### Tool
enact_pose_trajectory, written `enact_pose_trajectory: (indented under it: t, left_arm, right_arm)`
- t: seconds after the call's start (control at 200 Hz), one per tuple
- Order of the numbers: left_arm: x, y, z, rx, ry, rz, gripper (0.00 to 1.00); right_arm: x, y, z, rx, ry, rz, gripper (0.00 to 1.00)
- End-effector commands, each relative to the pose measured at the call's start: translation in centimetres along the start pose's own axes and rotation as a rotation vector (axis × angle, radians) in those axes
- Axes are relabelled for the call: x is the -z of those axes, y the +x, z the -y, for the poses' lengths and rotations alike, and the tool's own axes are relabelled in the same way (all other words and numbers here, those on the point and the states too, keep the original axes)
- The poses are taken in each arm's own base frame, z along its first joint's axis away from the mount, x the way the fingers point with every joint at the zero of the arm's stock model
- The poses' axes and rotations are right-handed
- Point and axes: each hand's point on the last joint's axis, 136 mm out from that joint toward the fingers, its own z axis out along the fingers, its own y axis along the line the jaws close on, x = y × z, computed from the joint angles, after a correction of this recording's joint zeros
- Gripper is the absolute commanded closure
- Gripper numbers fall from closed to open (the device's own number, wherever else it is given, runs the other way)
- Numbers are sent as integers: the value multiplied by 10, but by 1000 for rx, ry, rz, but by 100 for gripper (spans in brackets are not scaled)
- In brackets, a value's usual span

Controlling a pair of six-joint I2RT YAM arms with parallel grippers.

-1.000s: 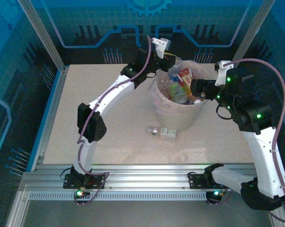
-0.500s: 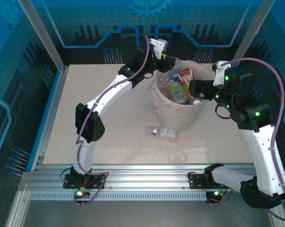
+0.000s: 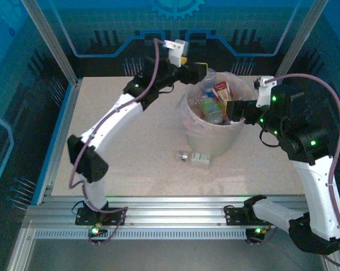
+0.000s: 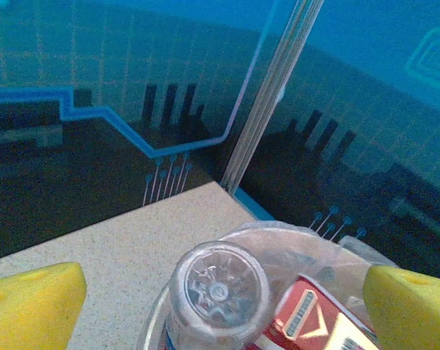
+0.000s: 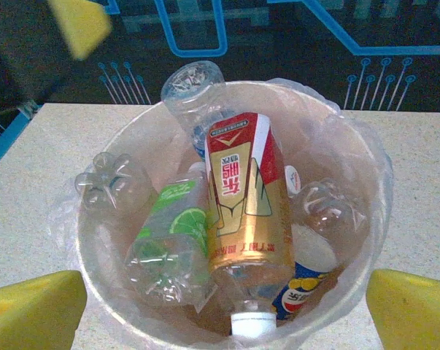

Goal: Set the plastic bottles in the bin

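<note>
The bottle in front of the bin points its neck (image 3: 181,154) toward open table. My left gripper should keep moving to that end (image 3: 189,156) until its fingers are on both sides of it.
The bin (image 3: 192,132) stands at mid-table, holding several plastic bottles: one with a red and gold label (image 3: 221,90), one with a green label (image 3: 213,110). My left gripper (image 3: 199,70) hangs open above the bin's far left rim. Between its yellow fingertips (image 4: 31,306) a clear bottle (image 4: 218,290) stands base-up in the bin, touching neither. My right gripper (image 3: 237,110) is open at the bin's right rim, looking down on the red and gold bottle (image 5: 241,211) and the green one (image 5: 172,240). One more clear bottle (image 3: 194,158) lies on the table in front of the bin.
The table (image 3: 130,135) is speckled beige, walled by blue panels and metal posts (image 3: 51,45). A thin bag liner (image 5: 376,157) folds over the bin's rim. Open tabletop lies left of the bin.
The left gripper has opened and let the clear bottle drop into the bin, then lifted and drawn back to the left. The right gripper has barely moved, still open.
</note>
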Motion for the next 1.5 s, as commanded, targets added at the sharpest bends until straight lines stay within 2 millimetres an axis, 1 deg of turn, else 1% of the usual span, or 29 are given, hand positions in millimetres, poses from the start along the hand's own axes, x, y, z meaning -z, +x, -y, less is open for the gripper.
enact_pose_trajectory:
  t: [0.0, 0.055, 0.11, 0.14, 0.17, 0.18, 0.225, 0.32, 0.44, 0.495, 0.585, 0.64, 0.735, 0.835, 0.955, 1.116, 1.216, 1.491]
  left_arm:
    - [32, -1, 1, 17, -12, 45, 1]
    - [49, 14, 0, 1, -10, 45, 1]
    - [65, 37, 0, -28, 7, 38, 1]
    - [76, 45, 4, -50, 34, 44, 1]
    - [84, 63, 3, -74, 51, 32, 1]
    - [88, 65, 4, -84, 58, 35, 1]
    - [101, 87, 5, -122, 80, 23, 1]
    - [126, 135, 12, -266, 110, -10, 1]
    - [146, 190, 23, -426, 153, -58, 1]
    - [152, 211, 27, -466, 181, -60, 1]
    - [157, 239, 39, -531, 243, -28, 1]
    - [157, 253, 46, -571, 272, -24, 1]
    - [149, 276, 54, -596, 317, -73, 1]
    - [139, 293, 58, -623, 345, -88, 1]
    - [122, 313, 55, -638, 348, -130, 1]
    - [101, 342, 52, -649, 361, -209, 1]
    - [91, 354, 50, -652, 362, -239, 1]
    - [65, 371, 43, -661, 337, -287, 1]
  right_arm:
    - [5, 10, 6, 21, 33, -18, 0]
    - [5, 13, 6, 19, 34, -26, 1]
    - [5, 16, 6, 15, 34, -34, 0]
    - [5, 18, 7, 13, 35, -39, 0]
    - [4, 19, 8, 11, 40, -42, 0]
    - [4, 20, 8, 10, 42, -43, 1]
    - [4, 21, 10, 6, 52, -48, 0]
    - [3, 22, 12, -5, 66, -49, 0]
    - [-1, 23, 13, -21, 71, -50, 0]
    - [-3, 25, 14, -29, 76, -57, 0]
    - [-6, 28, 17, -43, 99, -65, 0]
    - [-7, 29, 20, -50, 114, -69, 0]
    - [-8, 31, 23, -60, 133, -73, 0]
    - [-10, 31, 24, -70, 136, -74, 0]
    - [-14, 34, 23, -76, 134, -85, 0]
    - [-19, 38, 29, -85, 167, -101, 0]
    - [-21, 40, 32, -87, 188, -109, 0]
    - [-26, 42, 32, -85, 183, -124, 0]
